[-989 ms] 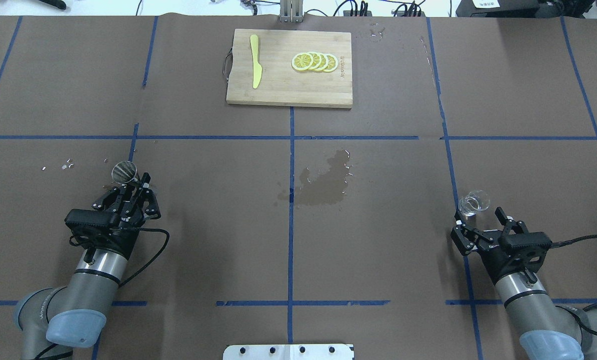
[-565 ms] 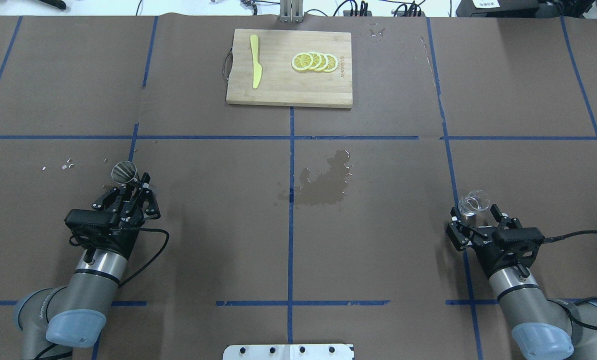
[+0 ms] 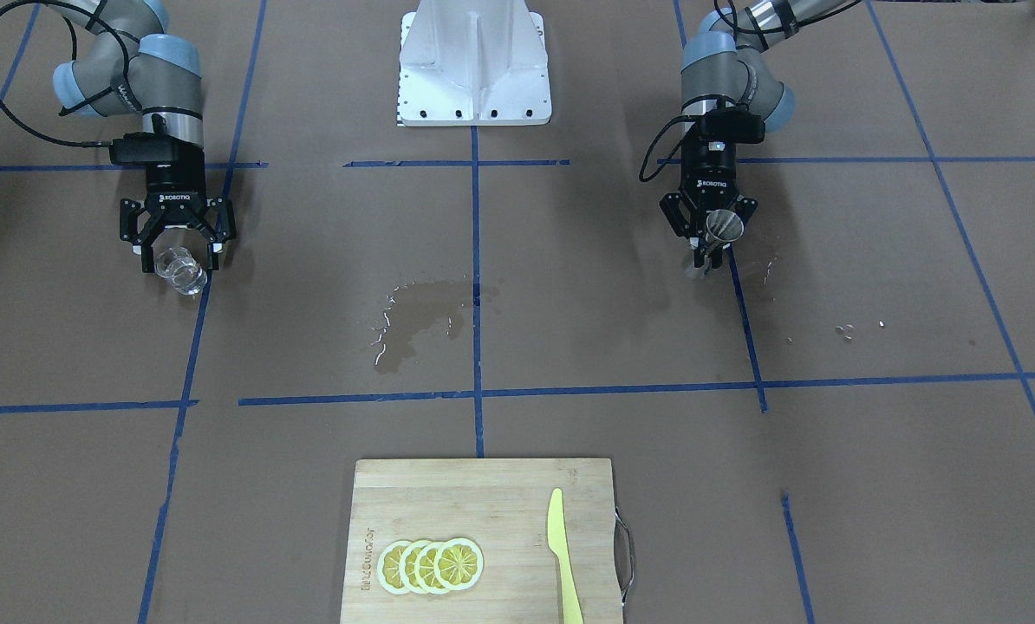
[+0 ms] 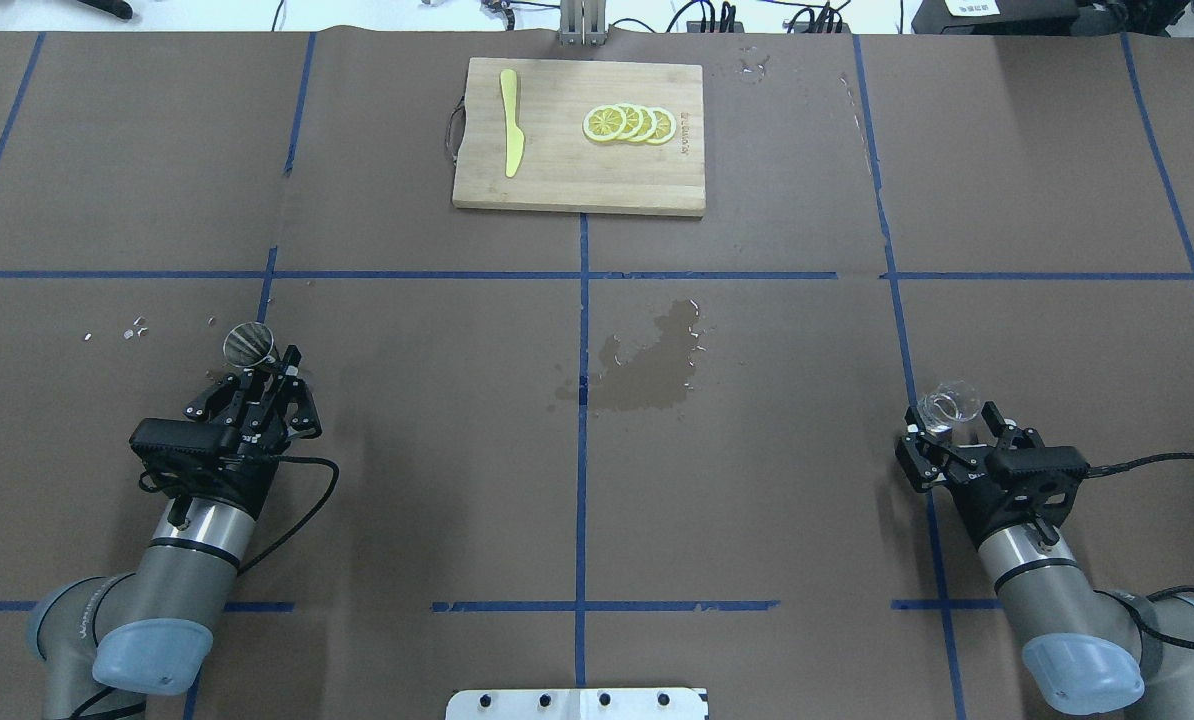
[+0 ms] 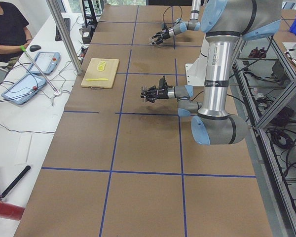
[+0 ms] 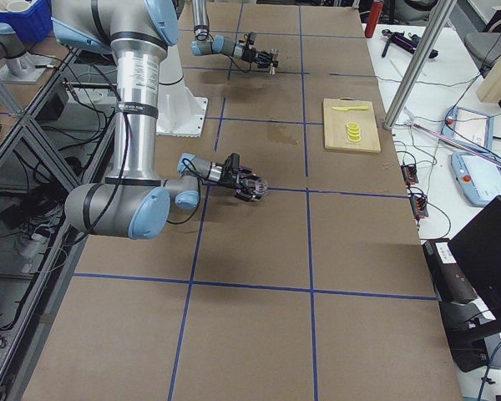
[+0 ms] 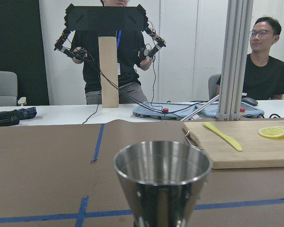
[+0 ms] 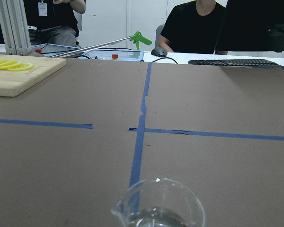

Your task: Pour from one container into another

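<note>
The clear glass cup (image 3: 181,270) will pour its liquid into the metal jigger when the robot tips it, since a small spout sticks out from the cup's rim.
The metal jigger (image 4: 248,343) is held upright above the table's left, with my left gripper (image 4: 279,364) shut on its narrow waist. In the left wrist view the jigger (image 7: 163,184) fills the lower middle, its open cone up. The clear glass cup (image 4: 947,405) sits on the table at the right, by a blue tape line. My right gripper (image 4: 953,425) is open, one finger on each side of the cup's base, not touching it. The right wrist view shows the cup (image 8: 158,204) close at the bottom edge with clear liquid inside. From the front, the cup (image 3: 179,270) lies between the fingers.
A wooden cutting board (image 4: 557,170) at the far middle holds lemon slices (image 4: 629,123) and a yellow knife (image 4: 510,122). A wet patch (image 4: 647,368) darkens the paper at the table's centre. Small droplets (image 4: 135,328) lie left of the jigger. The robot's base plate (image 4: 577,703) is at the near edge.
My right gripper has moved forward and a little left, so its open fingers now straddle the glass cup. The left gripper and jigger have not moved.
</note>
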Tool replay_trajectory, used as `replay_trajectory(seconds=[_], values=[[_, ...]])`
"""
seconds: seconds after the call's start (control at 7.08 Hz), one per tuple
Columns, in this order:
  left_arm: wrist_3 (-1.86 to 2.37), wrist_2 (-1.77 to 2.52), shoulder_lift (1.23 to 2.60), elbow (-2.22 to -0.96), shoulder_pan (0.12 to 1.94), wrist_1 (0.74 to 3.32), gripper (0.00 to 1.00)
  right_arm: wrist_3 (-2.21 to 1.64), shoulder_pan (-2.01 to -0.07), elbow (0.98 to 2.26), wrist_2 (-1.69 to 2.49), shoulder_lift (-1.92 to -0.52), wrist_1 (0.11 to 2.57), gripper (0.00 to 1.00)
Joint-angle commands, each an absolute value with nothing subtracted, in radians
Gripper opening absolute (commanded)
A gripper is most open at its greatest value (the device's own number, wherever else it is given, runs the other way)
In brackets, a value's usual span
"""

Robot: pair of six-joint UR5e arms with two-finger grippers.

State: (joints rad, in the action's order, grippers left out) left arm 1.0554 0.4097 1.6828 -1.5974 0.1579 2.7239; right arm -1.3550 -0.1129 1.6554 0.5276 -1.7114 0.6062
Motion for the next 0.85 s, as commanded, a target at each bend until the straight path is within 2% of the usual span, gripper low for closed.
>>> replay_trajectory(seconds=[0.0,0.71], values=[[1.054,0.410,1.683,-1.598,0.158,2.723,0.00,-1.345,-0.124,1.652,0.534,-1.697,0.606,0.94],[1.054,0.410,1.680,-1.605,0.158,2.724,0.00,-1.331,-0.152,1.638,0.563,-1.678,0.606,0.92]])
